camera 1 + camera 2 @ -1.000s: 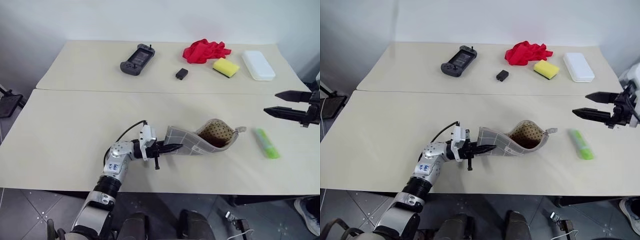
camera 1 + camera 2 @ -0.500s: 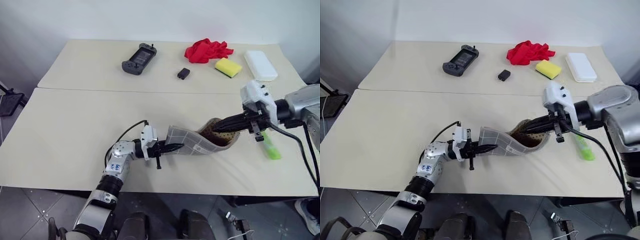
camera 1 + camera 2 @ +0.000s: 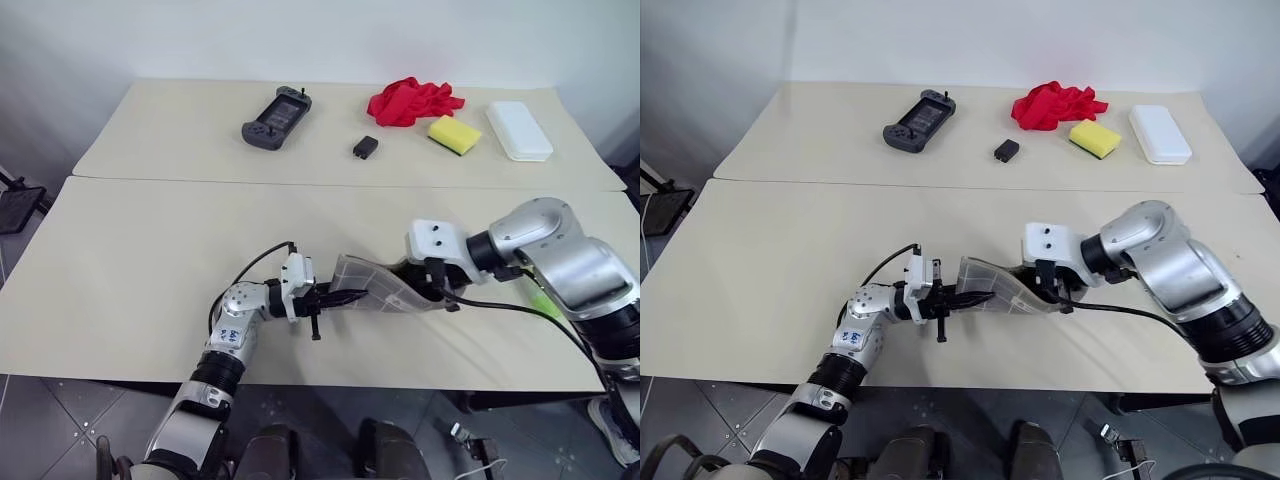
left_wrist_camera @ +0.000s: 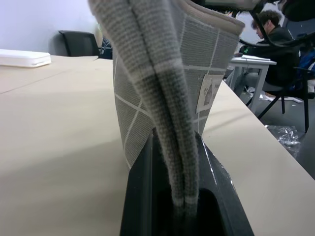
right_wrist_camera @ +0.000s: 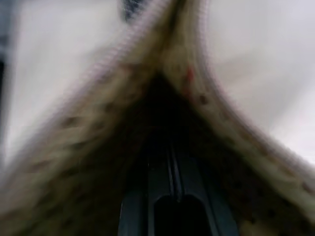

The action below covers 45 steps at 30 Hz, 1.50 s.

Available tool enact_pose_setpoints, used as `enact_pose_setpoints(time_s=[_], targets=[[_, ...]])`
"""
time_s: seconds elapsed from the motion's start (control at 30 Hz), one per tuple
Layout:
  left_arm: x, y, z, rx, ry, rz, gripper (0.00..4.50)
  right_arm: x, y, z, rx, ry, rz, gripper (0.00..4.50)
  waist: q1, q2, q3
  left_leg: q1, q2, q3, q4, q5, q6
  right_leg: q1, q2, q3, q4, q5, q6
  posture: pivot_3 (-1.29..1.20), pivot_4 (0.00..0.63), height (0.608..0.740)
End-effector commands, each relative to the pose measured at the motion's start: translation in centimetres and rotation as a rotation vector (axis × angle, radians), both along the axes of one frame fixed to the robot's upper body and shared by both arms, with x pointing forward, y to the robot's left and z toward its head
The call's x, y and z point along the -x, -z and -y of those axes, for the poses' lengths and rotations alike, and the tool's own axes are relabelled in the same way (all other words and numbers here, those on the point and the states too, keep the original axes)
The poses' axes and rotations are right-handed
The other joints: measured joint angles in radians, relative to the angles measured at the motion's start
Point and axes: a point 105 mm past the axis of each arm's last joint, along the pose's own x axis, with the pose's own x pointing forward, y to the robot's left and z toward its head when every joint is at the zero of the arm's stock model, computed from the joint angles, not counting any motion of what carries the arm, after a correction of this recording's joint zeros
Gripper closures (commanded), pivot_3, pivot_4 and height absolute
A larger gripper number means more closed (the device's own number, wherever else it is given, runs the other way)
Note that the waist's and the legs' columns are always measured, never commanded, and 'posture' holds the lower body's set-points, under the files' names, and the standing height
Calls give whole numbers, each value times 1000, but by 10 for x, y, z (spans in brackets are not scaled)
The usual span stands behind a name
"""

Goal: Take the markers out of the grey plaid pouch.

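My right gripper's shut fingers sit shallow in the pouch's narrow opening, so next my right gripper pushes into the dark gap and opens there to reach a marker.
The grey plaid pouch lies on the near table with its dotted beige lining facing right. My left gripper is shut on the pouch's closed left end, and the fabric is pinched between its black fingers. My right gripper is shut, its fingers pushed into the pouch's open mouth along the lining. A small red spot shows deep inside; I cannot tell whether it is a marker. The markers are otherwise hidden, except for a bit of the green one, and my right forearm covers the table to the right of the pouch.
On the far table lie a dark game controller, a small black box, a red cloth, a yellow sponge and a white case. A seam divides the two tables. A person sits in the background.
My right gripper swung in from the right and down, shut, and pushed its fingers into the pouch's mouth. The right arm now covers most of the green marker. My left gripper kept its hold.
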Motion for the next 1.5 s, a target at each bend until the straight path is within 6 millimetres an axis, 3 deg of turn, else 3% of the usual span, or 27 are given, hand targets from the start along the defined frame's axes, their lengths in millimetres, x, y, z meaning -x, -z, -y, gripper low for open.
enact_pose_setpoints(time_s=[0.03,0.3,0.47,0.77,0.93,1.07,1.17,1.37,1.5], targets=[[6,12,-5,-41,15,-12,4500,6,4,-7,60,-31,32,3850,-1,0,0,0,0,0,0,0,0,0,0,0,0,0,0,0,150,740],[8,16,-9,-54,9,-7,4500,4,3,-19,76,-31,139,1242,-9,0,0,0,0,0,0,0,0,0,0,0,0,0,0,0,150,740],[10,17,-11,-60,13,-12,4500,7,8,-17,105,-38,135,22,-17,0,0,0,0,0,-1,0,0,0,0,0,0,0,0,0,150,740],[8,15,-10,-61,17,-17,4500,-2,20,-28,138,-29,176,22,-27,0,0,1,0,0,-1,0,0,0,1,0,0,0,0,0,150,740],[5,13,-7,-46,14,-21,4500,-5,31,-26,162,1,110,22,-26,-1,0,1,0,1,0,0,0,0,0,1,1,0,0,0,150,740],[5,13,-7,-45,17,-24,4500,-30,28,-9,216,72,194,1358,-24,-1,0,1,0,1,0,0,0,0,0,1,2,0,0,0,150,740],[5,14,-7,-46,19,-27,4500,-31,27,-10,215,63,204,2352,-23,-1,0,1,0,1,0,0,0,0,0,1,2,0,0,0,150,740],[4,12,-6,-44,21,-29,4500,-37,30,-20,290,-26,320,2352,-25,-1,0,1,0,1,0,0,0,0,0,1,2,0,0,0,150,740],[2,11,-6,-42,20,-28,4500,-36,47,-23,314,-46,263,2352,-26,-1,-1,1,0,1,0,0,0,0,0,1,2,0,0,0,150,740]])
